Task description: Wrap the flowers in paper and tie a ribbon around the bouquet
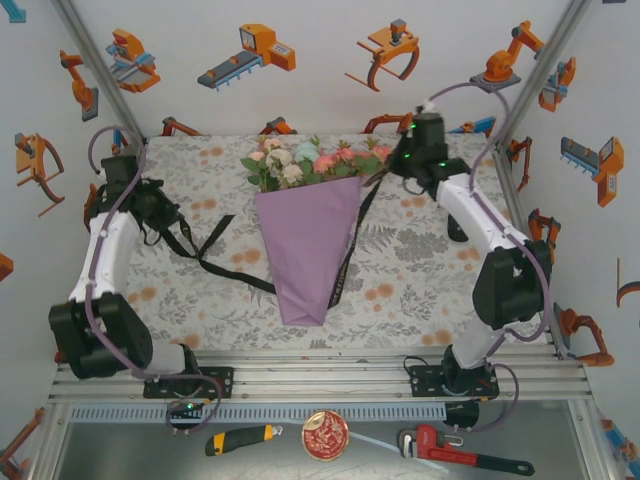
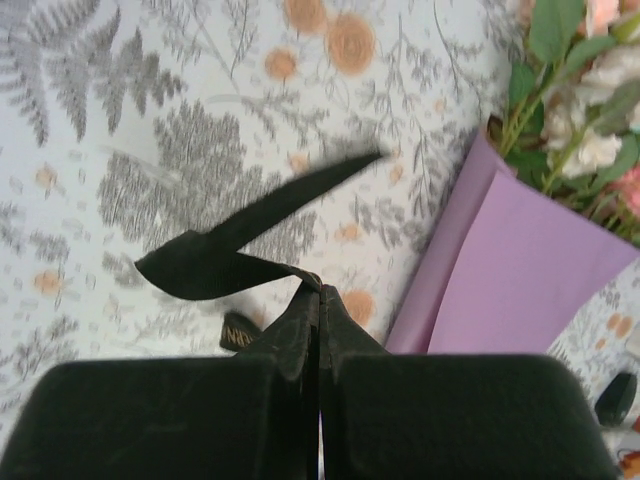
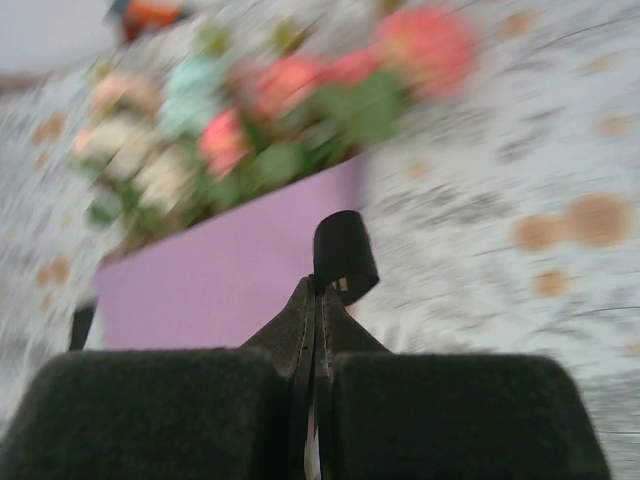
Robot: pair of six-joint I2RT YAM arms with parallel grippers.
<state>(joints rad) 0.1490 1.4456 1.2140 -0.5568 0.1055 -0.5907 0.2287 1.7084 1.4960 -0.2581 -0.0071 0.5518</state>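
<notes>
The robot's right gripper is holding its black ribbon end point(image 1: 376, 182) out beside the blooms, apart from the other ribbon end, so it should bring that end across the paper cone point(image 1: 305, 230) before tying.
The bouquet lies mid-table, its flowers point(image 1: 310, 160) pointing to the far edge out of a lilac paper point(image 1: 305, 250) cone. The black ribbon point(image 1: 225, 265) passes under the cone and comes out on both sides. My left gripper point(image 1: 160, 215) is shut on its left end, which sticks out past the tips as a folded tail point(image 2: 230, 265); the left gripper point(image 2: 322, 292) is left of the paper point(image 2: 510, 270) and flowers point(image 2: 580, 120). My right gripper point(image 1: 392, 168) is shut on the right end by the blooms; a ribbon loop point(image 3: 345, 250) curls above the right gripper point(image 3: 322, 290), with paper point(image 3: 230, 290) and flowers point(image 3: 260, 110) behind.
A floral tablecloth point(image 1: 420, 270) covers the table. Metal frame posts point(image 1: 95, 70) rise at the back corners. On the shelf below the front rail point(image 1: 320, 380) lie a yellow utility knife point(image 1: 240, 438), a round tin point(image 1: 325, 435) and a red pipe wrench point(image 1: 450, 450).
</notes>
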